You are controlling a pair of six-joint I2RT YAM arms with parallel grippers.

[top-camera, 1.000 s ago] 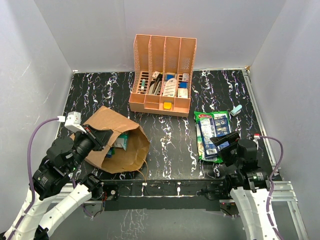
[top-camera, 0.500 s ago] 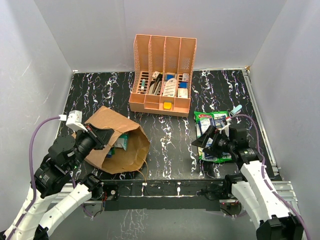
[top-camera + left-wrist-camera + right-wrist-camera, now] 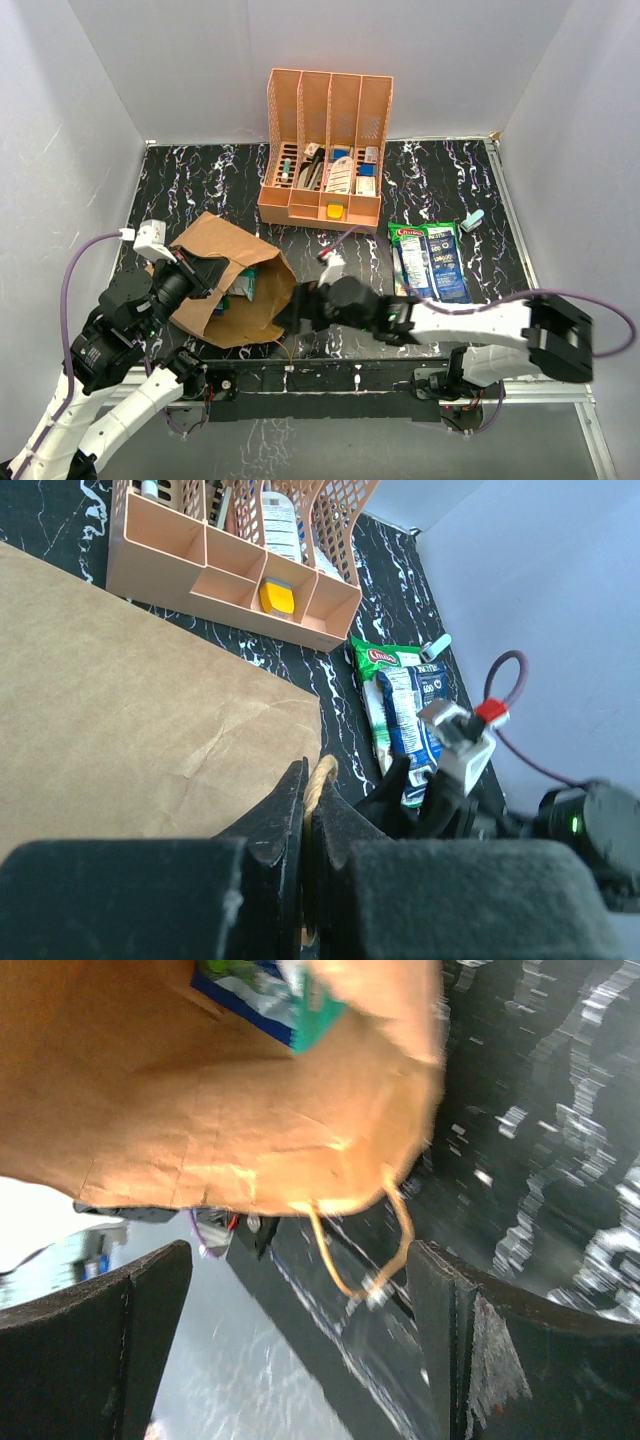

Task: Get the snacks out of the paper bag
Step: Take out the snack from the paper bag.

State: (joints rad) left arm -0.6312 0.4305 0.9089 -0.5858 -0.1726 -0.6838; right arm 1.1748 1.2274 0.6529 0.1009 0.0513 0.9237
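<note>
My open right gripper has the paper bag's opening (image 3: 264, 291) wide open toward it, so I continue to reach in until the fingers are on both sides of the teal snack (image 3: 243, 283), then close.
The brown paper bag (image 3: 215, 300) lies on its side at the table's left, mouth facing right. My left gripper (image 3: 205, 272) is shut on its upper cord handle (image 3: 322, 773), the cord pinched between the fingertips. Teal and blue snacks (image 3: 238, 287) show inside the mouth, also in the right wrist view as a blue-teal packet (image 3: 270, 990). My right gripper (image 3: 300, 310) is open just in front of the bag's mouth (image 3: 300, 1340), with the lower cord handle (image 3: 345, 1260) hanging between its fingers. Green and blue snacks (image 3: 430, 262) lie flat on the table at the right.
An orange slotted organiser (image 3: 322, 150) with stationery stands at the back centre. A small teal item (image 3: 472, 220) lies beyond the packets on the right. My right arm stretches across the table's front from its base. White walls close in the table on three sides.
My right arm has swung left from above the packets on the right to the bag's mouth, its gripper staying open. The left gripper has kept its hold on the handle.
</note>
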